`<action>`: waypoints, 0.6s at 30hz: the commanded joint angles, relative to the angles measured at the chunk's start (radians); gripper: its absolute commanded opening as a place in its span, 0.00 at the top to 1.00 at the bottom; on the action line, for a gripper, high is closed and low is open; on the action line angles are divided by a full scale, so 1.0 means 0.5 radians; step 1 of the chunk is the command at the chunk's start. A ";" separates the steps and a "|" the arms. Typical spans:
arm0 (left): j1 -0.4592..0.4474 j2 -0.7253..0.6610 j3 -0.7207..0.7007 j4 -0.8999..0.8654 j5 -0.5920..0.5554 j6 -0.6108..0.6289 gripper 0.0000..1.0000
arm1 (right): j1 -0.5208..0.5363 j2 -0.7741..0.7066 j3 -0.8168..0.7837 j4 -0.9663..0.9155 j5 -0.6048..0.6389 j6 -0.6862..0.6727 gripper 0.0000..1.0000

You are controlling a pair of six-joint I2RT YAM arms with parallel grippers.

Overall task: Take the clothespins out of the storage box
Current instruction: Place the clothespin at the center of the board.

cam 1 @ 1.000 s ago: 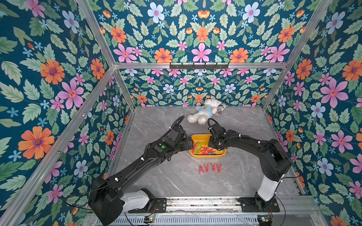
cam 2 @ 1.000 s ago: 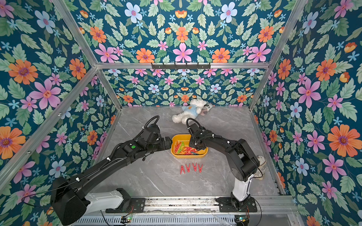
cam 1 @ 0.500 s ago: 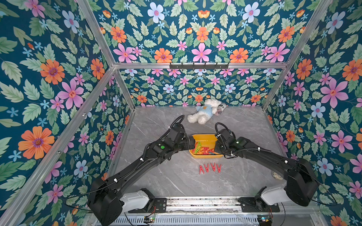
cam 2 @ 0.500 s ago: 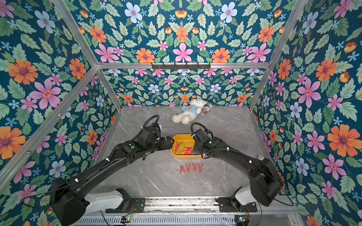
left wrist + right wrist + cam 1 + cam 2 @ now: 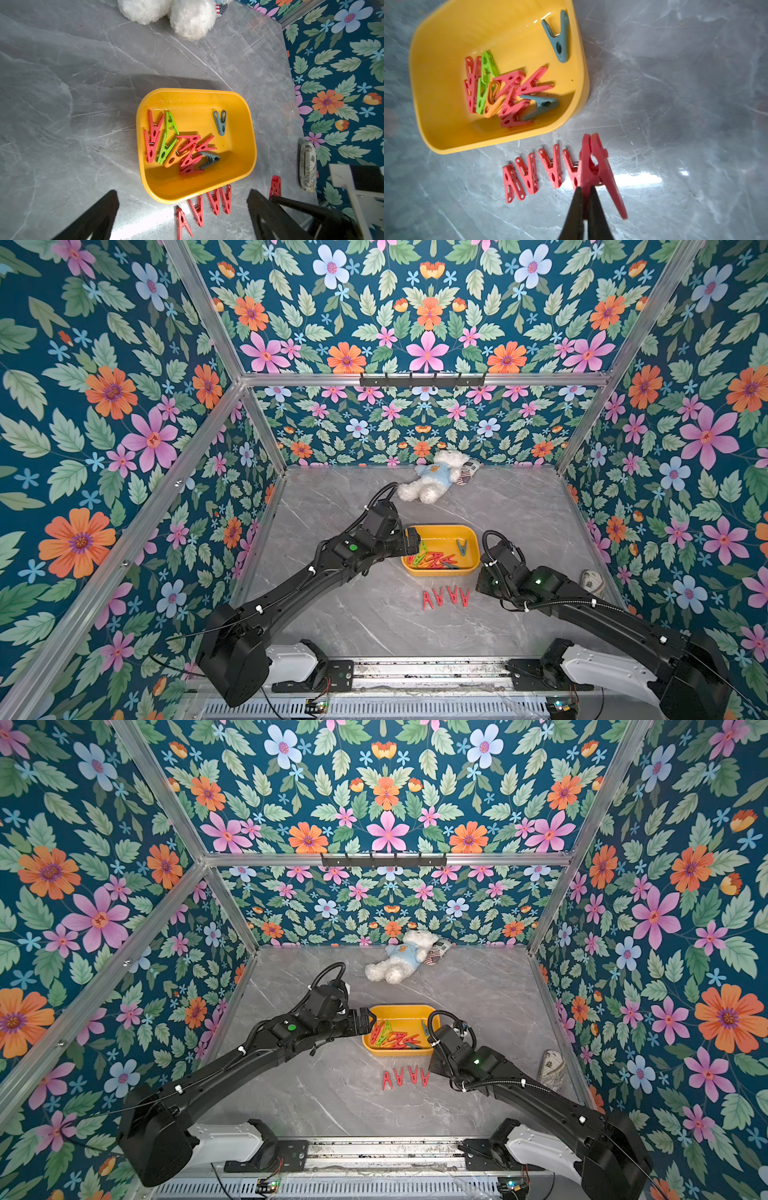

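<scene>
My right gripper is holding the red clothespin [image 5: 592, 162] clear of the box, beside open marble at the row's end [image 5: 478, 602]. It should keep lowering the clothespin until the clothespin touches down.
The yellow storage box [image 5: 440, 536] [image 5: 399, 1016] sits mid-table, holding a loose pile of red, green, orange and grey-blue clothespins [image 5: 432, 559] [image 5: 176, 149] [image 5: 506, 93]. Several red clothespins [image 5: 445, 596] [image 5: 405, 1076] [image 5: 533, 172] lie in a row on the table just in front of the box. My right gripper [image 5: 585, 188] is shut on one more red clothespin [image 5: 593, 166] [image 5: 275, 186], held above the right end of that row. My left gripper [image 5: 182, 192] [image 5: 411, 541] hangs open over the box's left end with nothing between its fingers.
A white plush bear [image 5: 434, 479] lies at the back by the wall, with a small patterned pouch [image 5: 469, 468] beside it. Another patterned pouch [image 5: 592, 583] rests against the right wall. Flowered walls close in the grey marble table [image 5: 353, 614] on three sides.
My right arm has drawn back from over the box toward the front right, carrying a red clothespin to the right end of the row. The left arm has shifted slightly to the right.
</scene>
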 commanded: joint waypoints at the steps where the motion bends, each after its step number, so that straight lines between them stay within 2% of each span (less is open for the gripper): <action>1: 0.000 0.017 0.012 0.065 0.031 -0.017 0.00 | 0.006 -0.003 -0.059 0.028 0.009 -0.012 0.99; 11: 0.000 0.008 -0.022 0.052 0.036 -0.065 0.00 | 0.005 0.180 -0.209 0.288 -0.057 -0.109 0.98; 18: 0.000 0.002 -0.025 0.025 0.024 -0.074 0.00 | 0.006 0.345 -0.200 0.425 -0.157 -0.095 0.98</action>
